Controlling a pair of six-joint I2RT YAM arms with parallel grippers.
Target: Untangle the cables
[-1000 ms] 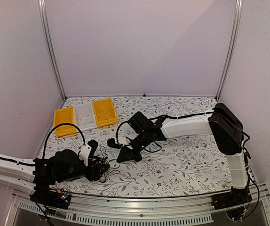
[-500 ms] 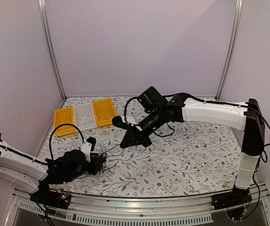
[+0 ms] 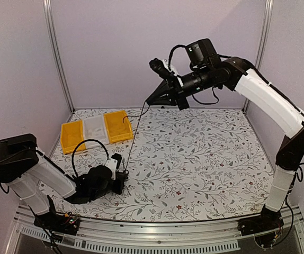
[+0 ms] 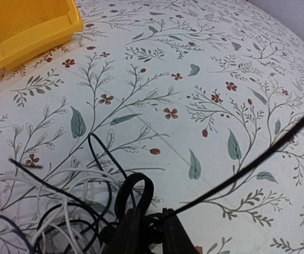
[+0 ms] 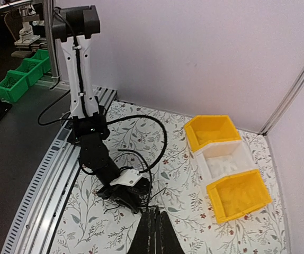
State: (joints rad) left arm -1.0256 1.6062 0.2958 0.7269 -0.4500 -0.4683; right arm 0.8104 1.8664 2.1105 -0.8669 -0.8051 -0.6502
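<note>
Next, I open my left gripper, since the black cable runs taut (image 3: 134,136) into its closed fingers, while my right gripper pulls the cable clear of the tangle (image 4: 70,214).
The cables (image 4: 62,211) lie as a loose tangle of thin black and white wires on the floral tablecloth at the near left. My left gripper (image 3: 121,180) sits low on the table, its jaws (image 4: 152,227) shut on a knot of these cables. One black cable (image 3: 135,135) runs taut from there up to my right gripper (image 3: 151,100). That gripper hangs high above the table's back edge and is shut on the cable partway along, a loose tail hanging free. The right wrist view looks down past the closed right gripper (image 5: 153,217) along the cable (image 5: 151,193) to the left gripper (image 5: 128,188).
Two yellow bins (image 3: 71,136) (image 3: 118,125) with a white bin (image 3: 95,130) between them stand at the back left. A corner of a yellow bin (image 4: 30,24) shows in the left wrist view. Pale walls and metal posts (image 3: 56,58) enclose the table; a rail (image 3: 141,233) runs along the near edge.
My right arm has risen from the table to high at the back, drawing one cable taut. My left gripper has closed on the tangle and stays low.
</note>
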